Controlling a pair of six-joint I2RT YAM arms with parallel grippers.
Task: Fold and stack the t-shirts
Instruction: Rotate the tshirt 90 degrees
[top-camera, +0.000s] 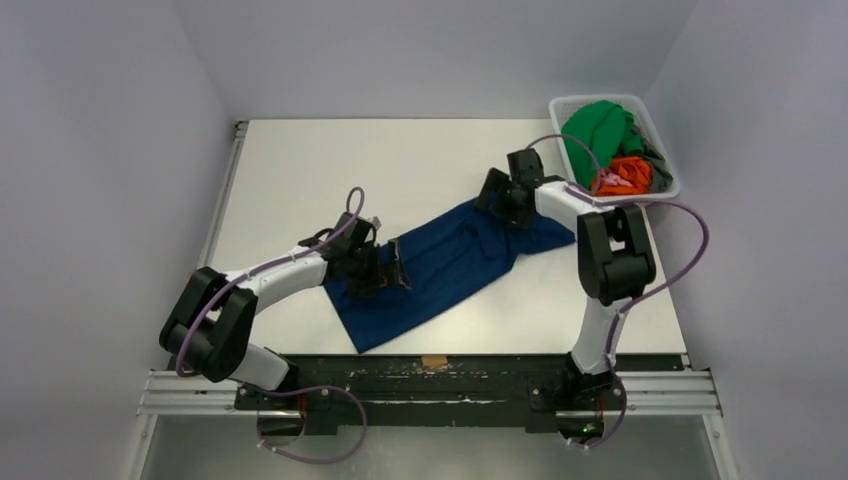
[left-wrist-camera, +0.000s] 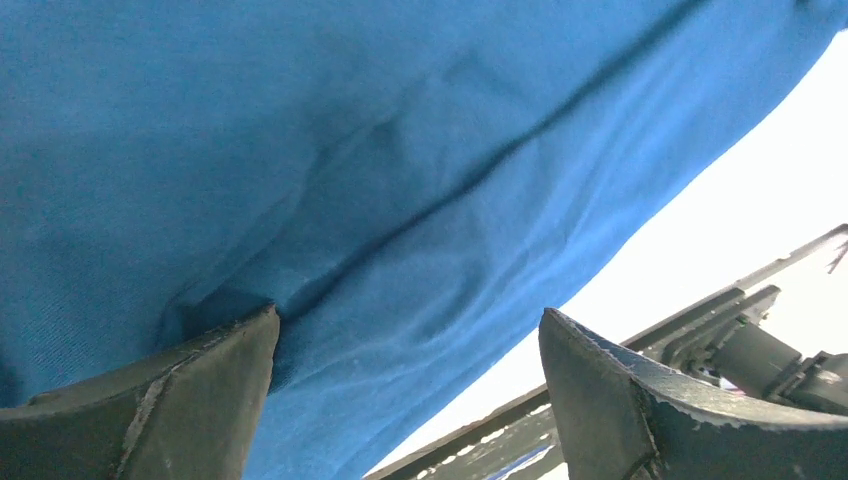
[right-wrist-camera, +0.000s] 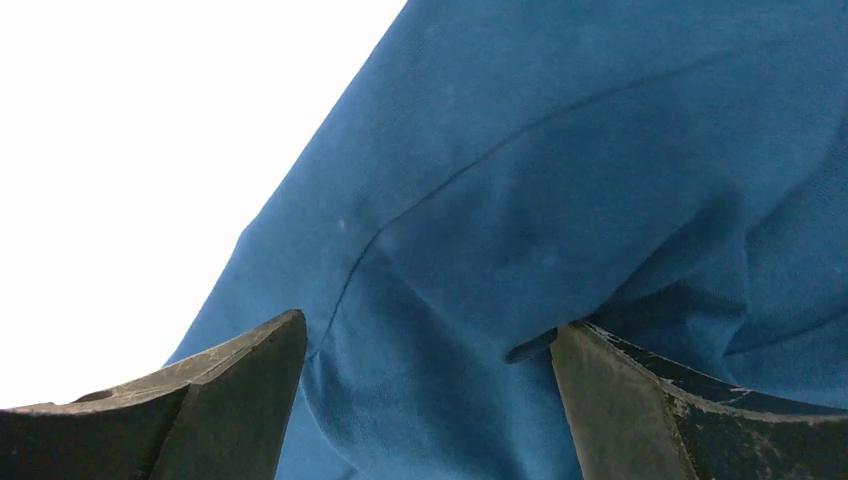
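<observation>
The navy blue t-shirt's strip (top-camera: 445, 268) lies at a slant across the table, so my left gripper and my right gripper should turn the strip until it is square to the table's near edge (top-camera: 425, 346) before folding.
The navy blue t-shirt (top-camera: 440, 270) lies folded lengthwise in a long strip across the middle of the table; its print is hidden. My left gripper (top-camera: 392, 268) is open, pressed down on the shirt's middle left part. In the left wrist view the blue cloth (left-wrist-camera: 400, 180) fills the space between the spread fingers (left-wrist-camera: 180, 400). My right gripper (top-camera: 497, 193) is open over the shirt's far right end, and blue cloth (right-wrist-camera: 520, 200) lies between its spread fingers (right-wrist-camera: 220, 400). The green (top-camera: 597, 130), orange (top-camera: 622, 177) and dark grey (top-camera: 655, 165) shirts lie in the basket.
The white slotted basket (top-camera: 562, 108) stands at the table's far right corner, close behind the right arm. A small tan tag (top-camera: 433, 361) lies at the near edge. The table's black front rail (left-wrist-camera: 640, 350) shows in the left wrist view.
</observation>
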